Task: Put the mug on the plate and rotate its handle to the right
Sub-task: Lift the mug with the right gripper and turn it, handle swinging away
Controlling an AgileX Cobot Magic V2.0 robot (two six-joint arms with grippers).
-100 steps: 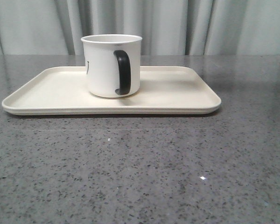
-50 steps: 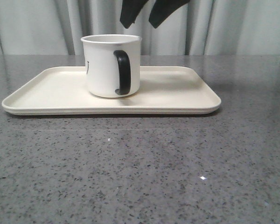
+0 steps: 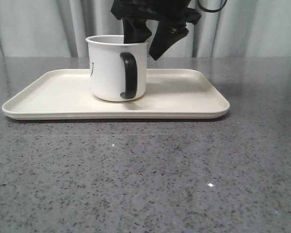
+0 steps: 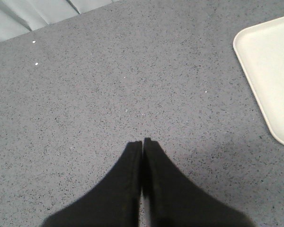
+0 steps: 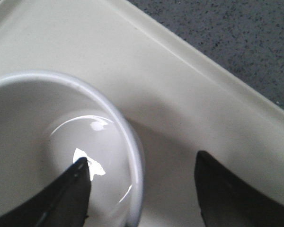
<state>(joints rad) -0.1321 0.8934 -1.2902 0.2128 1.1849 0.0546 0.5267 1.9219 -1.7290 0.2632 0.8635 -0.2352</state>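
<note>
The mug's black handle (image 3: 129, 75) points toward the plate's front edge, so my right gripper should grip the mug's rim (image 3: 146, 44) and turn the mug's handle to point toward the plate's short edge.
The white mug (image 3: 111, 68) stands upright on the cream plate (image 3: 184, 97), near the plate's middle from left to right. Its black handle (image 3: 128, 75) faces the camera, slightly right of the mug's centre. Part of the black face print (image 3: 92, 70) shows on its left side. My right gripper (image 3: 146, 48) is open over the mug's right rim: one finger is inside the mug, the other outside its wall. In the right wrist view the rim (image 5: 132, 142) runs between the two fingers, with the right gripper (image 5: 141, 163) straddling it. My left gripper (image 4: 142, 142) is shut and empty over bare table.
Grey speckled table (image 3: 145, 174) runs in front of the plate. A pale curtain (image 3: 262, 26) hangs behind. The plate's corner (image 4: 270, 71) shows in the left wrist view, away from the left gripper.
My right gripper came down from above and now straddles the mug's right rim. The mug has shifted slightly to the right.
</note>
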